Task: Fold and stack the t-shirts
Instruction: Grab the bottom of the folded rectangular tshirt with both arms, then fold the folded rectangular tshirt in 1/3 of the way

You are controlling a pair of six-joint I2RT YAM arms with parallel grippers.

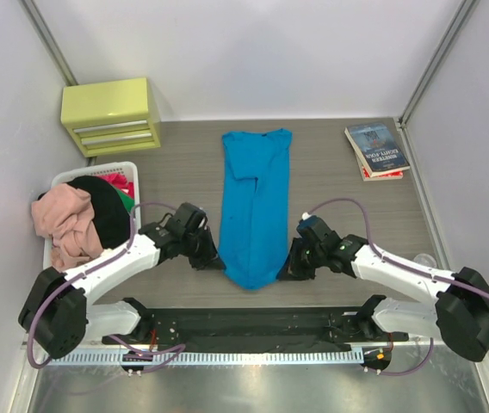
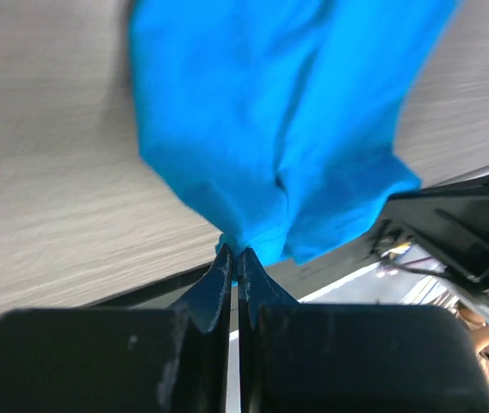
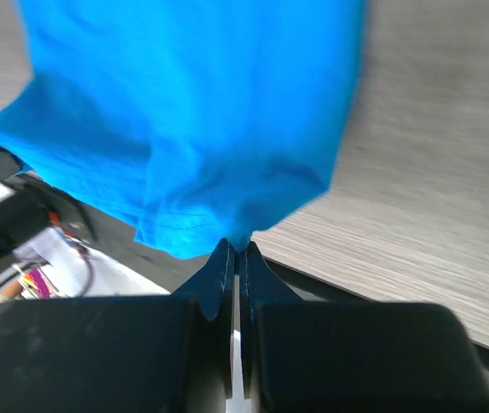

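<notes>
The robot's two grippers should keep moving toward the collar (image 1: 257,137) with both (image 1: 231,270) near corners of the straight turquoise-blue t-shirt pinched, and let go of the hem well short of the collar.
A turquoise-blue t-shirt (image 1: 255,202) lies lengthwise down the middle of the table, folded into a long narrow strip with its collar end at the far side. My left gripper (image 1: 213,261) is shut on the near left corner of the turquoise-blue t-shirt (image 2: 270,129), the cloth pinched between the fingertips (image 2: 235,255). My right gripper (image 1: 286,268) is shut on the near right corner of that shirt (image 3: 184,120), pinched at its tips (image 3: 236,248). More t-shirts, pink (image 1: 65,222), black (image 1: 107,211) and red (image 1: 121,181), are heaped in a white basket (image 1: 133,172) at the left.
A yellow-green drawer box (image 1: 111,116) stands at the far left corner. Two books (image 1: 376,150) lie at the far right. A black mat (image 1: 253,325) runs along the near table edge between the arm bases. Grey walls enclose the table on three sides.
</notes>
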